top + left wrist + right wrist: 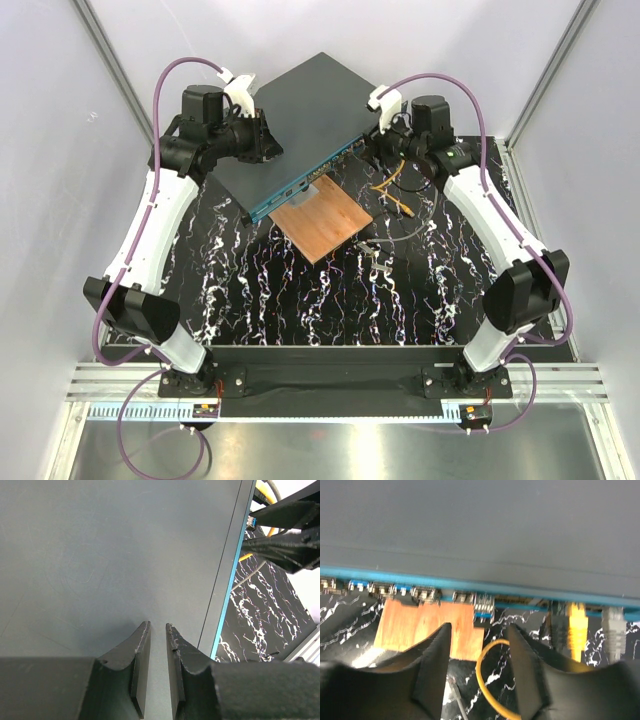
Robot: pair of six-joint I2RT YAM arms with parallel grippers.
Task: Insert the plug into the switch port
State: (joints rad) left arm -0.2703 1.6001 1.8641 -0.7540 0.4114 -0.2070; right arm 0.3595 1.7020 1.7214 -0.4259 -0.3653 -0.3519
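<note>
The small blue-banded plug (pixel 484 608) is sticking out of its switch port, so my right gripper should close its fingers and use their ends to push the plug's end (pixel 482 622) in.
The switch is a wide dark grey box (pixel 300 120) with a teal front face (pixel 470 585) lined with small square ports (pixel 425 594). A yellow plug (pixel 577 625) sits in a switch port near the right end of that face, beside a grey plug (pixel 613 627). My right gripper (pixel 479 630) hangs open just left of the yellow plug, with nothing between its fingers. A loop of yellow cable (pixel 487 680) lies below it. My left gripper (pixel 157 626) rests over the box top (pixel 100 555), its jaws a narrow gap apart and empty.
A copper-brown square plate (pixel 322 220) lies on the black marbled mat (pixel 300 300), reaching under the raised switch, below its front. A loose grey cable (pixel 378 252) lies to the plate's right. The yellow cable (pixel 397 188) trails across the mat under the right arm. White walls enclose the table.
</note>
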